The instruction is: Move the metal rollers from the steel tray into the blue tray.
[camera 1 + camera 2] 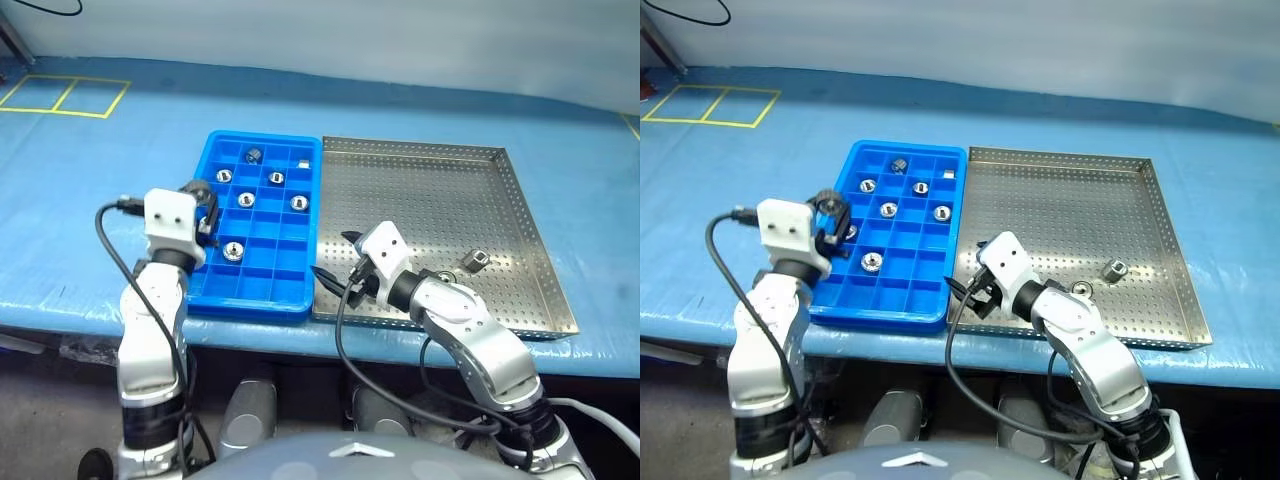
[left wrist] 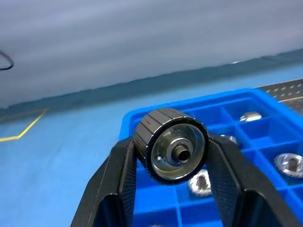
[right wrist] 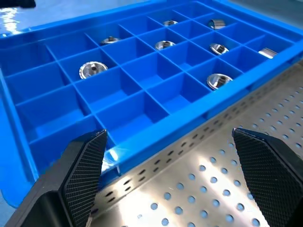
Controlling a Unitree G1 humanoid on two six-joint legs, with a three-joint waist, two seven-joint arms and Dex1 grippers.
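Observation:
My left gripper keeps going to the compartment at the blue tray's front [image 1: 208,291] corner and lets go inside, as that compartment is empty and its fingers hold the roller's ribbed side [image 2: 154,125].
My left gripper [image 2: 173,146] is shut on one metal roller [image 2: 176,150], a shiny cylinder with a dark ribbed rim. It holds the roller level above the left edge of the blue tray [image 1: 250,305]. Several rollers lie in the tray's compartments, such as one roller [image 1: 232,251] near the front. The steel tray [image 1: 430,190] sits right of the blue one, with two rollers [image 1: 476,261] [image 1: 443,277] lying near its front. My right gripper [image 1: 335,255] hangs open over the steel tray's near left corner. It points at the blue tray, with nothing between its fingers [image 3: 90,165].
Both trays rest side by side on a blue-covered table [image 1: 560,120], close to its front edge. Yellow tape squares [image 1: 65,97] mark the far left of the surface. A black cable [image 1: 115,250] loops beside my left wrist.

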